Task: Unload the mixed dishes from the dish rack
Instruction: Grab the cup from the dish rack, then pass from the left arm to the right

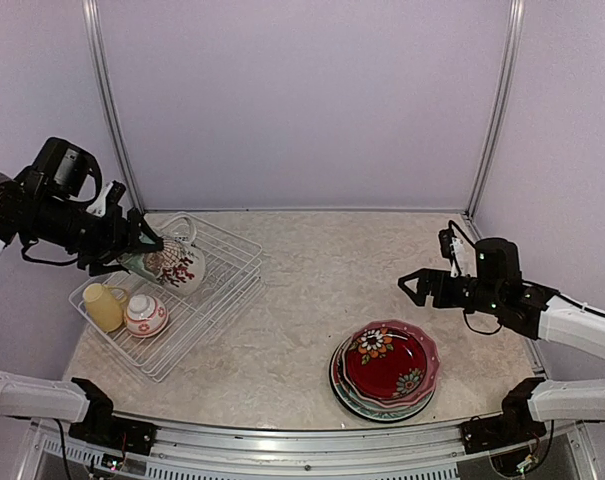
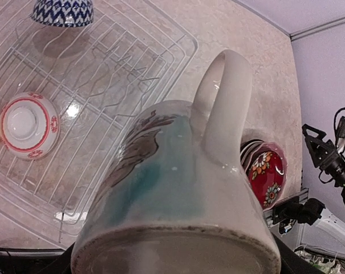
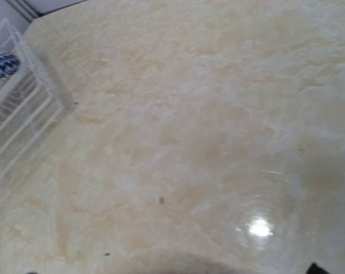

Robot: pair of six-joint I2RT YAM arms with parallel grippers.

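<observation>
My left gripper is holding the cream floral mug (image 1: 170,262) with its loose end facing my right gripper. My right gripper should move closer next until it closes around that end (image 1: 191,273).
My left gripper (image 1: 145,252) is shut on a cream floral mug (image 1: 174,267) and holds it tilted above the white wire dish rack (image 1: 217,290). In the left wrist view the mug (image 2: 178,200) fills the lower middle of the frame and hides the fingers. A yellow mug (image 1: 102,305) and a small red-patterned bowl (image 1: 145,315) sit in the rack's near left end. A blue chevron bowl (image 2: 63,11) sits at the rack's far end. A stack of plates with a red floral plate (image 1: 387,362) on top lies on the table. My right gripper (image 1: 412,286) is open and empty, above the table behind the plates.
The table is beige marble (image 3: 206,114). The rack's corner (image 3: 24,97) and the blue bowl (image 3: 4,64) show at the left of the right wrist view. Purple walls and metal posts (image 1: 107,110) enclose the back and sides.
</observation>
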